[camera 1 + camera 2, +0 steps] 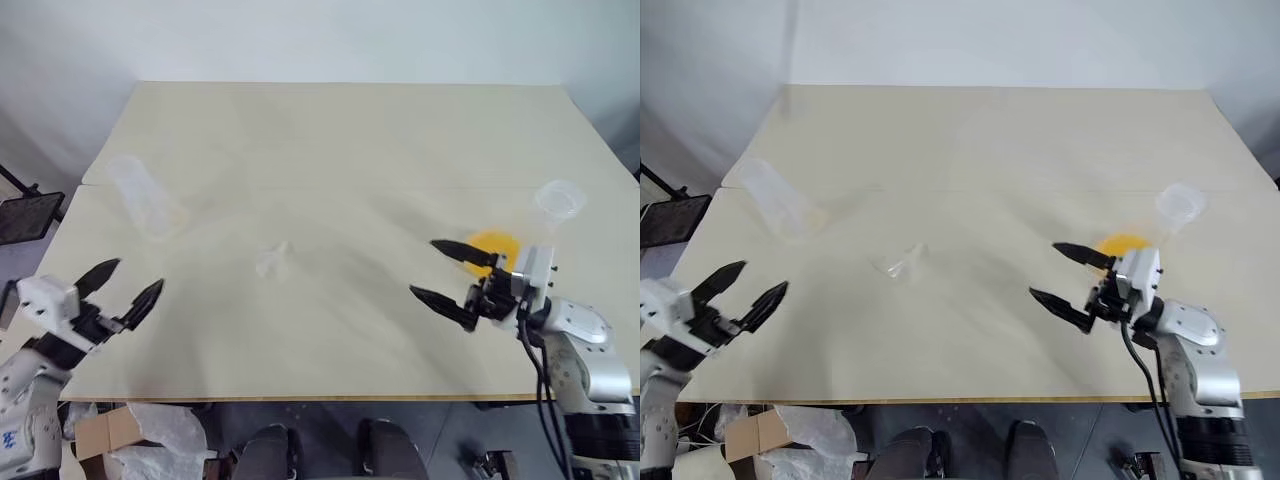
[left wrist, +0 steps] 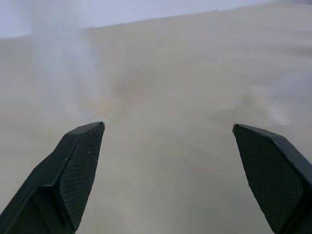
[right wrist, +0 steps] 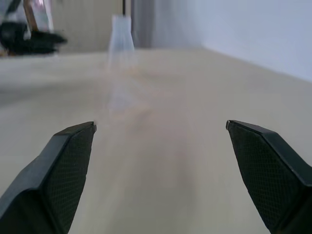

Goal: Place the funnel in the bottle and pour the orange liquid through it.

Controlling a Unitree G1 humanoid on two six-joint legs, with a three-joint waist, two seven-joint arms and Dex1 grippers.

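Observation:
The bottle [image 1: 146,200] is a long way from the robot's right gripper and the orange flask, so next the left gripper brings the bottle to the middle [image 1: 346,254] beside the funnel first.
The bottle [image 1: 145,200], an empty clear flask, stands at the table's left side. The small clear funnel [image 1: 272,260] lies on the table near the middle. At the right, a second clear flask [image 1: 555,203] holds the orange liquid [image 1: 495,245] in its base. My left gripper [image 1: 137,273] hovers open at the front left, nearer me than the bottle, with nothing between its fingers [image 2: 78,165]. My right gripper [image 1: 422,267] is open and empty, just left of the orange flask and pointing toward the table's middle. In the right wrist view the bottle [image 3: 120,36] shows far across the table.
The pale wooden table [image 1: 340,140] is bare at the back. A dark stand [image 1: 25,215] sits beyond the left edge. A cardboard box and crumpled plastic [image 1: 140,435] lie on the floor below the front edge.

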